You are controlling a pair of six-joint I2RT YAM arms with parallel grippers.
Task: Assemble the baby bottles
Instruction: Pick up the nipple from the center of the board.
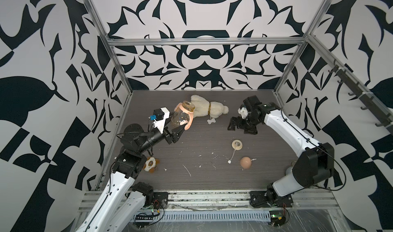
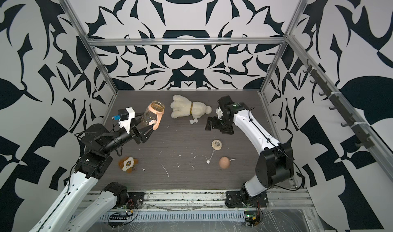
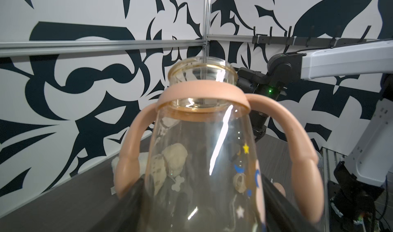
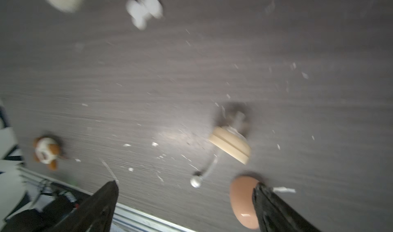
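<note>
The cream nipple collar (image 1: 237,145) is lying clear of the dome cap, so my open right gripper keeps going down toward the collar until the fingers are on both sides of its rim (image 1: 237,141).
The clear amber-tinted bottle (image 1: 180,117) (image 2: 151,116) (image 3: 202,156) is held tilted above the table at the left, its open mouth up and toward the back. My left gripper (image 1: 177,130) (image 3: 204,209) is shut on its lower body. The peach-pink two-handled ring (image 1: 188,122) (image 3: 202,94) sits around the bottle's neck. On the table at the right lie the cream nipple collar with straw tube (image 1: 236,144) (image 4: 230,146) and the peach-pink dome cap (image 1: 245,162) (image 4: 241,201). My right gripper (image 1: 238,124) (image 4: 186,183) hangs open above the table behind the collar, with nothing between its fingers.
A cream plush dog (image 1: 204,108) lies at the back centre with a white bone tag (image 1: 211,121) beside it. A small orange-white toy (image 1: 151,163) sits by the left arm's base. White scraps dot the dark table (image 1: 202,177). Metal frame posts edge it.
</note>
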